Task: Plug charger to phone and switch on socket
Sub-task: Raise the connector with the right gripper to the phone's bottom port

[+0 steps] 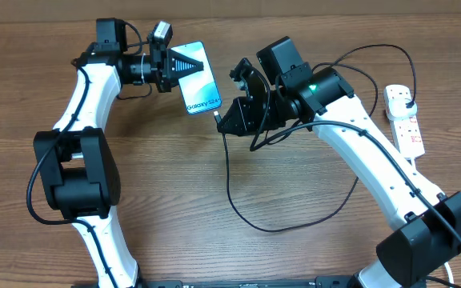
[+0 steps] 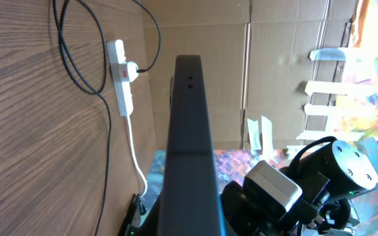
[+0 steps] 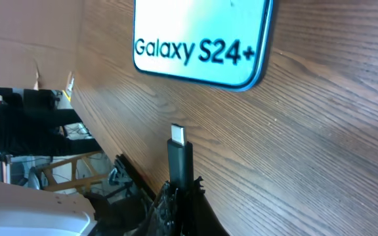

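The connector's tip (image 1: 217,114) is by the phone's corner. Next, my right gripper moves it to the phone's bottom edge's middle (image 1: 205,110) while my left gripper keeps the phone still.
My left gripper (image 1: 176,67) is shut on the phone (image 1: 198,78), gripping its far end and holding it tilted above the table. The phone has a light blue screen with "Galaxy S24+" at its near edge (image 3: 199,49). In the left wrist view it shows edge-on as a dark bar (image 2: 190,131). My right gripper (image 1: 224,120) is shut on the charger's connector (image 3: 179,157), whose metal tip points at the phone's bottom edge a short gap away. The black cable (image 1: 238,204) loops over the table to its plug in the white socket (image 1: 403,118), also seen in the left wrist view (image 2: 121,75).
The socket's white cord (image 2: 136,154) runs off the table's edge. A cardboard wall (image 2: 268,65) stands behind the table. The cable's loop lies across the middle of the wooden table (image 1: 294,256).
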`<state>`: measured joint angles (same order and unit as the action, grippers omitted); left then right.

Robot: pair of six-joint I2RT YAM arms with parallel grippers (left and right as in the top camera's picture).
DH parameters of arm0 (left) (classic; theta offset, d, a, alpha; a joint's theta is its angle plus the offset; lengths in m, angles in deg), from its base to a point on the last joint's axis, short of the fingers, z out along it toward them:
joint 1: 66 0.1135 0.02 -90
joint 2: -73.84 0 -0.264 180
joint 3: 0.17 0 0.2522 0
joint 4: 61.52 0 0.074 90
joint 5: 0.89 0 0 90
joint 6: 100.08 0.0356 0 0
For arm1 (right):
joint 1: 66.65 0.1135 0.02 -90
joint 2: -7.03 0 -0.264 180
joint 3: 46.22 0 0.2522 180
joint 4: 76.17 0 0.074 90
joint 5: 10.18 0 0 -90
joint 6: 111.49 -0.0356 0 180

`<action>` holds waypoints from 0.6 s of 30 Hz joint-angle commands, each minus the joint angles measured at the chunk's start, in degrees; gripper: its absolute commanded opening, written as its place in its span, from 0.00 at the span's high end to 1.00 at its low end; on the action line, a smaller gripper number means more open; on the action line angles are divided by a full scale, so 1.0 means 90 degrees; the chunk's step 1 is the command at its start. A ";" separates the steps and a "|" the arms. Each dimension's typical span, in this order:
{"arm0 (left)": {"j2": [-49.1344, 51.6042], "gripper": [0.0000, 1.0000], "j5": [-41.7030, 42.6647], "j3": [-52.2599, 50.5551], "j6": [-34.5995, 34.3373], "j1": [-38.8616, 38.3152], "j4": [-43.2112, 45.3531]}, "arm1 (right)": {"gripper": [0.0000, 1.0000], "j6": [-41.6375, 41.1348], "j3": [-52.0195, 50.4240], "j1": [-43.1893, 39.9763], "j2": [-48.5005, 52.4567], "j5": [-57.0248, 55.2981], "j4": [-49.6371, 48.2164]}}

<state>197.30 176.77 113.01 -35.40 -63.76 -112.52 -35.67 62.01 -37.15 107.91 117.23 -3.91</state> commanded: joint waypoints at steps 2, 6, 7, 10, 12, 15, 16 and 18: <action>-0.0005 0.96 0.0306 0.0090 -0.0151 -0.0058 0.0189 | 0.96 -0.0345 -0.0005 0.0000 0.0095 0.0141 -0.0134; -0.0005 0.96 0.0233 0.0090 -0.0170 -0.0100 0.0187 | 0.96 -0.0381 -0.0005 0.0117 0.0129 0.0138 -0.0204; -0.0005 0.96 0.0236 0.0090 -0.0172 -0.0100 0.0187 | 0.96 -0.0384 -0.0005 0.0155 0.0129 0.0136 -0.0238; -0.0005 0.96 0.0236 0.0090 -0.0238 -0.0100 0.0187 | 0.96 -0.0653 -0.0049 0.0265 0.0129 -0.0163 -0.0389; -0.0005 0.96 0.0238 0.0090 -0.0238 -0.0100 0.0187 | 0.96 -0.0811 -0.0075 0.0306 0.0134 -0.0340 -0.0461; -0.0005 0.96 0.0236 0.0090 -0.0238 -0.0119 0.0187 | 0.96 -0.0882 -0.0083 0.0325 0.0134 -0.0379 -0.0546; -0.0005 0.96 0.0233 0.0090 -0.0238 -0.0126 0.0187 | 0.96 -0.0952 -0.0085 0.0323 0.0134 -0.0437 -0.0563; -0.0005 0.96 0.0211 0.0090 -0.0236 -0.0129 0.0187 | 0.96 -0.0957 -0.0087 0.0323 0.0136 -0.0481 -0.0595</action>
<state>197.30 176.79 113.01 -36.93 -64.52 -111.08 -42.60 61.80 -34.37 108.78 114.76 -8.59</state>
